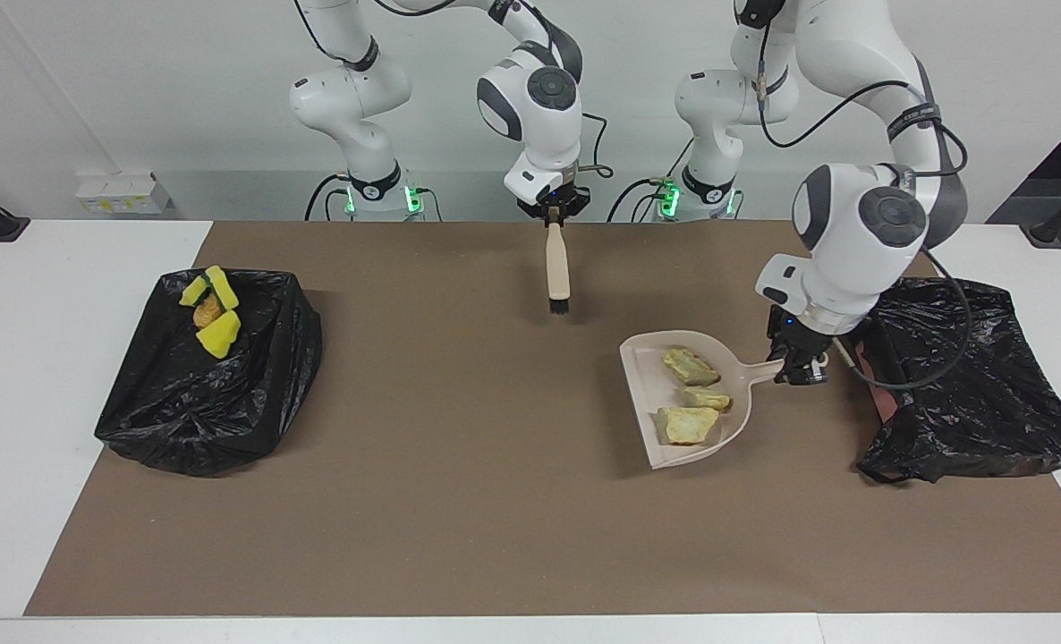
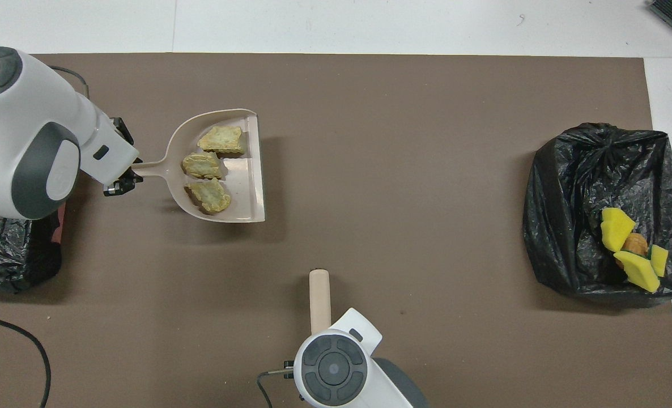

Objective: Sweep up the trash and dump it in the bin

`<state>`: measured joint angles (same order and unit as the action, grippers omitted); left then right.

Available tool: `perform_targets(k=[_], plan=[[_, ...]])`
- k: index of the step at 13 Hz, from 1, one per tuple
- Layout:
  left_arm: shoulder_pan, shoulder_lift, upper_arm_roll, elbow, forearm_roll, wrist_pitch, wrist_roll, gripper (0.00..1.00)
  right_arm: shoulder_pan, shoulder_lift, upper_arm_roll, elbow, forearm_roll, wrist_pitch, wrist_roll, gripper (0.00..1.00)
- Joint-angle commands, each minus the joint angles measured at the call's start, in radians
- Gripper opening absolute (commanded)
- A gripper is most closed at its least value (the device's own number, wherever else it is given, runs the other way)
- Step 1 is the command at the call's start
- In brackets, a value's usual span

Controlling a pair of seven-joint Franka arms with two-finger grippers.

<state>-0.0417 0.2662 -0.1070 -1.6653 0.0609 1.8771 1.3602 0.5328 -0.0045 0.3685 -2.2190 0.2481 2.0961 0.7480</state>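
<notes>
All the trash is in the dustpan (image 2: 211, 167) and the brush has clear mat under it, so my right gripper goes on lowering the brush before it lets go of it there.
Three pale crumbly pieces of trash (image 1: 690, 366) (image 2: 201, 164) lie in the beige dustpan (image 1: 645, 368) (image 2: 246, 190). My left gripper (image 1: 797, 367) (image 2: 122, 180) is shut on its handle and holds it level well above the mat, beside the black-lined bin (image 1: 969, 376) (image 2: 1, 255) at the left arm's end. My right gripper (image 1: 554, 215) is shut on the brush (image 1: 555, 268) (image 2: 319, 294), which hangs bristles down over the mat's edge by the robots. In the overhead view the wrist hides that gripper.
A second black-lined bin (image 1: 226, 385) (image 2: 568, 215) stands at the right arm's end of the table, with bright yellow chunks (image 1: 218, 333) (image 2: 616, 228) and an orange-brown one (image 1: 206, 314) (image 2: 634, 243) in it. A brown mat (image 1: 459, 501) covers the table between the bins.
</notes>
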Motion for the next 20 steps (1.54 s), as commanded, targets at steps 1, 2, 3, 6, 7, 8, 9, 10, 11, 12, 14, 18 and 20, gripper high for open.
perform_targets(k=[1,2,3,6,7,8,9,10,11,12,14,18,20], plan=[[0.058,-0.001,0.001,0.080,-0.004,-0.107,0.104,0.00,0.009,0.011,-0.002,-0.048,-0.021,0.067,0.019,0.00],[0.090,-0.001,0.004,0.099,-0.001,-0.140,0.158,0.00,0.025,0.012,-0.002,-0.054,-0.021,0.080,0.018,0.00],[0.123,-0.001,0.006,0.117,0.000,-0.159,0.218,0.00,0.026,0.014,-0.002,-0.063,-0.021,0.090,0.017,0.02],[0.228,0.002,0.007,0.147,0.046,-0.191,0.364,0.00,0.026,0.064,-0.002,-0.065,-0.021,0.143,0.008,0.22],[0.271,0.002,0.007,0.156,0.047,-0.193,0.422,0.00,0.026,0.084,-0.002,-0.065,-0.021,0.162,0.007,0.31],[0.319,0.008,0.007,0.168,0.047,-0.191,0.480,0.00,0.019,0.092,-0.003,-0.061,-0.021,0.173,0.001,0.44],[0.360,0.011,0.001,0.194,0.050,-0.190,0.506,0.00,0.016,0.106,-0.005,-0.048,-0.023,0.171,-0.004,0.57],[0.400,0.013,0.000,0.216,0.081,-0.184,0.529,0.00,0.015,0.113,-0.010,-0.032,-0.027,0.171,-0.004,0.92],[0.425,0.015,0.001,0.231,0.124,-0.171,0.536,0.00,0.015,0.127,-0.011,-0.012,-0.059,0.171,-0.001,1.00],[0.452,0.015,0.001,0.240,0.157,-0.156,0.533,0.00,0.001,0.133,-0.011,0.013,-0.093,0.173,0.007,1.00],[0.502,0.018,0.009,0.242,0.232,-0.058,0.533,0.00,-0.040,0.147,-0.013,0.063,-0.122,0.173,0.007,1.00],[0.483,0.021,0.027,0.233,0.515,0.042,0.516,0.00,-0.169,0.111,-0.014,0.111,-0.207,0.171,0.001,1.00],[0.480,0.019,0.029,0.230,0.644,0.089,0.502,0.00,-0.258,0.098,-0.011,0.154,-0.256,0.167,-0.013,1.00]])
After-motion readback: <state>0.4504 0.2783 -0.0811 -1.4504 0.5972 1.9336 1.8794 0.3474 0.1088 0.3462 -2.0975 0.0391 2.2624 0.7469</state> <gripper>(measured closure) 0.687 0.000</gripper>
